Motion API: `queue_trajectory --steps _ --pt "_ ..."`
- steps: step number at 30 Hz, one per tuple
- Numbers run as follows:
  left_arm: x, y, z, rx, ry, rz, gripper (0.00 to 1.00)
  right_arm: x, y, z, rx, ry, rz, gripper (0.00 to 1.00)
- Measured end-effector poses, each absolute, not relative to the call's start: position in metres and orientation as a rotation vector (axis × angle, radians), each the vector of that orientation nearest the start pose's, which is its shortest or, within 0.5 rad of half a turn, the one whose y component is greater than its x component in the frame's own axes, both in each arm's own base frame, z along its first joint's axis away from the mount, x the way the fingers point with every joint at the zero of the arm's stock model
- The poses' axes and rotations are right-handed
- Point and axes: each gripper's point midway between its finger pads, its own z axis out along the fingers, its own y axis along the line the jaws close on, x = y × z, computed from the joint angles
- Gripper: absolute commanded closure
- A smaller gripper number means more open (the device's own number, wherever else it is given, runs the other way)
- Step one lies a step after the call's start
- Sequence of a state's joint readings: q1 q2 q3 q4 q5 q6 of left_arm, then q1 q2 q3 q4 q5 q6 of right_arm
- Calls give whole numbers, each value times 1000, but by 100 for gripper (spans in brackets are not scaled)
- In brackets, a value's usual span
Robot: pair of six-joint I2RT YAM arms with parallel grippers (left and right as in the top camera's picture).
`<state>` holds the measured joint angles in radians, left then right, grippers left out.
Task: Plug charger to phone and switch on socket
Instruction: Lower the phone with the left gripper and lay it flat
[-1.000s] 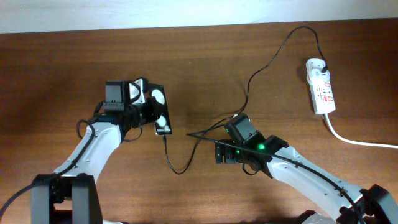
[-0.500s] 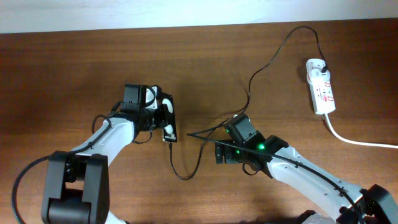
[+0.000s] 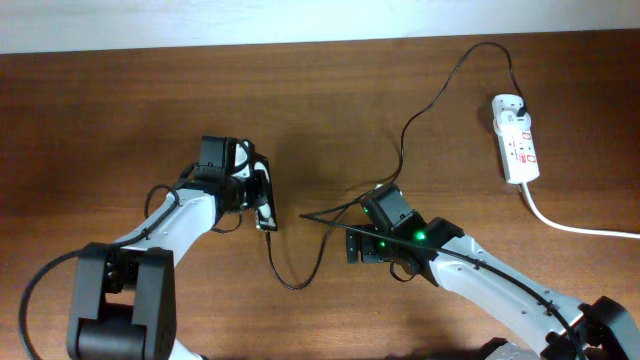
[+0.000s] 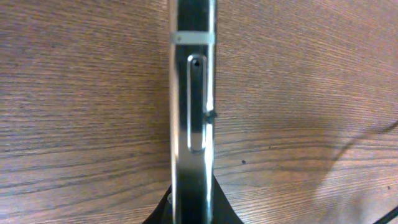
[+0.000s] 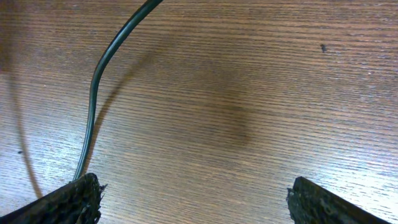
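I should use my left gripper to lay the phone flat, screen up, by opening that gripper so the phone tips over, because the phone is standing on its long edge [image 3: 265,212] with the cable at its near end.
The black phone [image 3: 266,203] stands on its long edge on the table, with my left gripper [image 3: 252,190] shut on it. In the left wrist view the phone [image 4: 193,93] shows edge-on, its metal side with a slot facing the camera, and the left gripper [image 4: 193,214] clamps it from both sides. The charger cable [image 3: 290,282] meets the phone's near end, loops past my right gripper [image 3: 362,225] and runs up to the white socket [image 3: 515,140] at the far right. The right gripper [image 5: 202,205] is wide open over bare wood, with the cable [image 5: 99,68] beside its left finger.
The socket's thick white cord [image 3: 570,225] trails off the right edge. The table's far edge meets a pale wall along the top of the overhead view. Bare wood lies between the right gripper and the socket.
My left gripper has lowered the phone onto its edge. The cable loop below it shifted along. The right arm has not moved.
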<state>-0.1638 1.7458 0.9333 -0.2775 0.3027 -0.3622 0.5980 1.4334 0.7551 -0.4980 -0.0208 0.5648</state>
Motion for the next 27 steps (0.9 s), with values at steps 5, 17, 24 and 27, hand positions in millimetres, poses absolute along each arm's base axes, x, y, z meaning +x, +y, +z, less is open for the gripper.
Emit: queue_trajectory --steps 5,17,24,27 --pt "373 -113 22 -172 2711 -560 100 252 176 41 -52 2804 332 1" --pt "375 -114 8 -224 2736 -570 71 252 176 41 -52 2803 332 1" --pt "376 -114 8 -224 2732 -568 64 251 175 41 -52 2805 331 1" --pt "377 -114 8 -224 2732 -567 60 251 175 41 -52 2807 330 1"
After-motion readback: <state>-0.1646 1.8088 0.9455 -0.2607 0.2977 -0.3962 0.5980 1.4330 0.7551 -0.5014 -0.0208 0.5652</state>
